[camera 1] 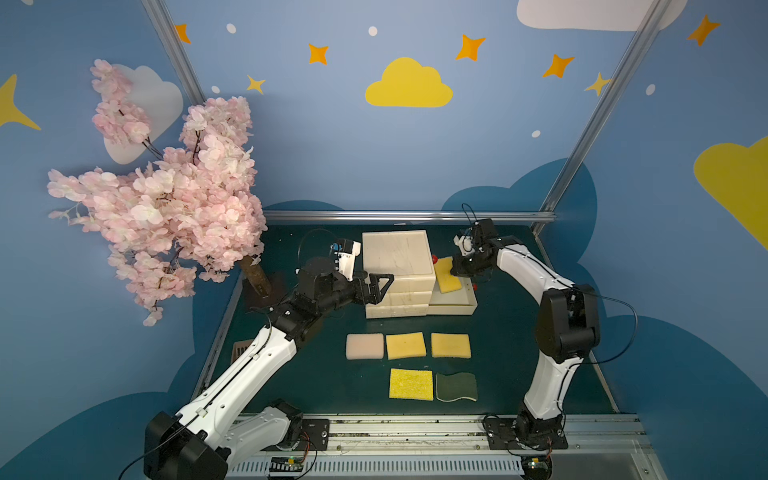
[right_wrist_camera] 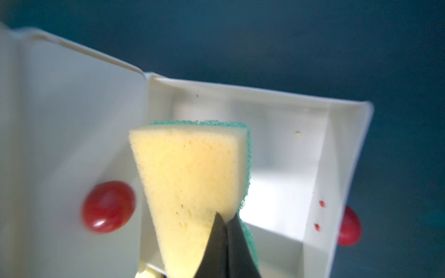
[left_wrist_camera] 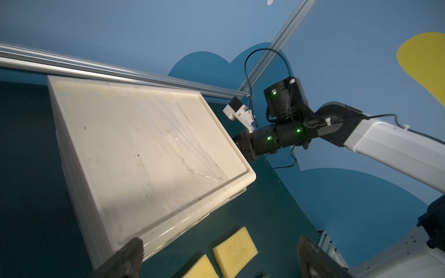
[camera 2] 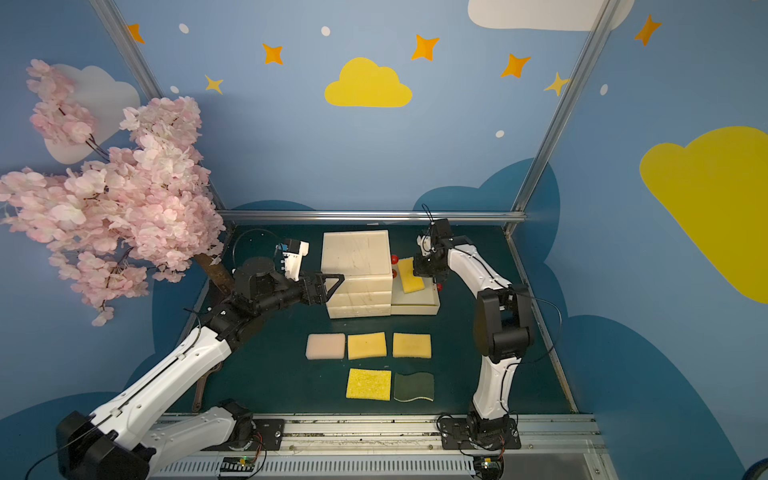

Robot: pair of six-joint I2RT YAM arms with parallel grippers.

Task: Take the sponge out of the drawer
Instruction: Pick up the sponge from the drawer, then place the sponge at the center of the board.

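Note:
The robot's right gripper holds the sponge by one edge, so the open left gripper should keep moving toward the sponge's free side until its fingers close there.
The sponge is yellow with a green scouring back. It hangs tilted over the pulled-out bottom drawer of the cream drawer unit. My right gripper is shut on one long edge of it. In the right wrist view the sponge points down into the white drawer, pinched at the right gripper. Whether its low end touches the drawer floor is unclear. My left gripper stands open beside the unit's left side, holding nothing.
Red knobs stick out of the unit's drawer fronts. Several sponges lie in front of the unit: a pale pink one, two yellow, a bright yellow and a dark green. A pink blossom tree overhangs the left.

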